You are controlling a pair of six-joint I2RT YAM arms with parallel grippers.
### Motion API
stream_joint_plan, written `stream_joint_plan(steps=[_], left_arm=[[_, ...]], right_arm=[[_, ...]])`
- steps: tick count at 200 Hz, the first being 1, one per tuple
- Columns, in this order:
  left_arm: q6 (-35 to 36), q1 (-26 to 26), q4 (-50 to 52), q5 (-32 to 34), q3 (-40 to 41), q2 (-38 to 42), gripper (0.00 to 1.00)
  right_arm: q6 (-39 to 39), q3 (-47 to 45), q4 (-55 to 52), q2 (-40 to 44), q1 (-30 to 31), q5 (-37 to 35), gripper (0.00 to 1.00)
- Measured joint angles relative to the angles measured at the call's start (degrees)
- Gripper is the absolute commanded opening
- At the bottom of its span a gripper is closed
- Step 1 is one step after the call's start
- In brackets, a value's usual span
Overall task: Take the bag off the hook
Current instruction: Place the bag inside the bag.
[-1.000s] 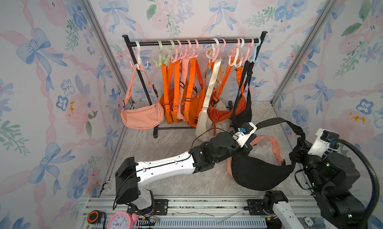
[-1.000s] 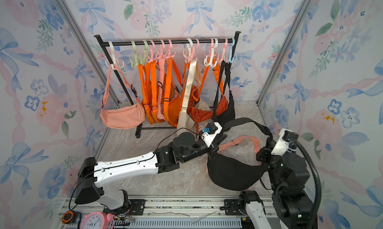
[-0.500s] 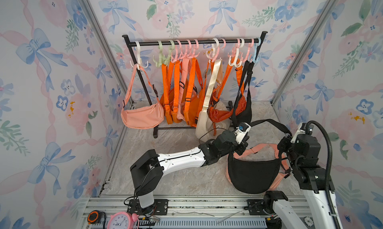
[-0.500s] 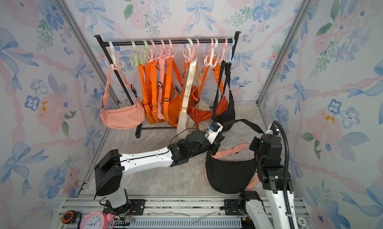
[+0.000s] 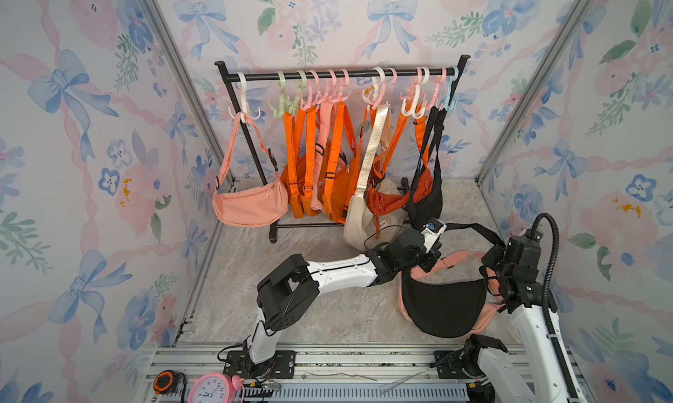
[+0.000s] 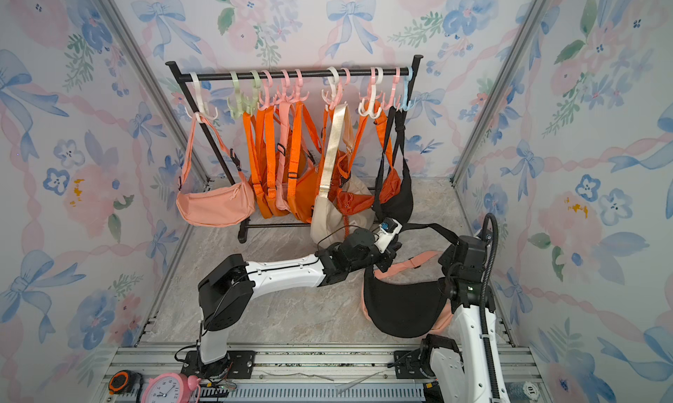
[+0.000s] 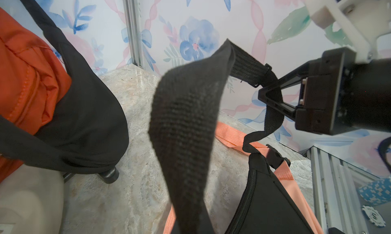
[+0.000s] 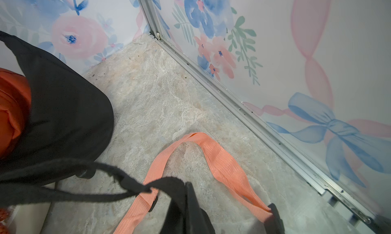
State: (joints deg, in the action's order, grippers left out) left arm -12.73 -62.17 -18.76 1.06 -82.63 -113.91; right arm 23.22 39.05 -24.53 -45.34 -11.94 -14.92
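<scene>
The black bag's body [image 5: 447, 309] is lying over the peach bag, so my left gripper keeps bringing the black strap down to the peach strap [image 5: 452, 260] and lets go of it there.
A black bag [image 5: 444, 306] is clear of the rail's hooks [image 5: 451, 91], its body lying at the front right and its strap held up between both arms. My left gripper [image 5: 431, 261] is shut on one end of its black strap [image 7: 186, 120], though the left wrist view does not show the jaws. My right gripper [image 7: 269, 95] is shut on the strap's other end, just below the strap's black slider buckle. The right wrist view shows that strap [image 8: 127, 185] running out of the shut fingers [image 8: 190, 201]. A second black bag [image 5: 429, 197] hangs at the rail's right end.
A peach bag [image 5: 490, 315] with its strap [image 8: 222, 158] lies on the floor under the held bag. The black rack [image 5: 338, 75] at the back carries peach [image 5: 251, 208], orange [image 5: 338, 186] and cream [image 5: 368, 222] bags. The right wall frame [image 8: 254, 116] is close by.
The right arm has swung in from the front right corner and stands upright. The left arm still reaches out to the bag. The held black bag has shifted slightly left, with its top edge pulled straighter.
</scene>
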Motion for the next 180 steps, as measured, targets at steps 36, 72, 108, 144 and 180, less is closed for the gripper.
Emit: stream_joint_plan(steps=[36, 72, 108, 144, 180], left_arm=[[-0.7, 1.1, 0.4, -1.4, -3.4, -5.0, 0.0], [-0.8, 2.0, 2.0, -2.0, -8.6, -10.7, 0.0], [-2.1, 2.9, 3.1, -1.5, -12.8, -16.4, 0.0], [-3.2, 3.2, 6.4, -0.9, -17.9, -21.9, 0.17], [-4.2, 3.3, 9.1, -0.9, -20.2, -23.6, 0.41]], right_arm=[[0.9, -0.8, 3.5, -3.9, -0.4, 0.6, 0.07], [2.2, -2.0, 7.6, -8.5, -0.5, 0.8, 0.09], [3.4, -3.5, 11.8, -13.6, -0.7, 0.8, 0.11], [3.8, -3.7, 15.0, -19.1, -0.9, 1.1, 0.15], [3.8, -4.1, 17.4, -21.1, -1.9, 2.8, 0.39]])
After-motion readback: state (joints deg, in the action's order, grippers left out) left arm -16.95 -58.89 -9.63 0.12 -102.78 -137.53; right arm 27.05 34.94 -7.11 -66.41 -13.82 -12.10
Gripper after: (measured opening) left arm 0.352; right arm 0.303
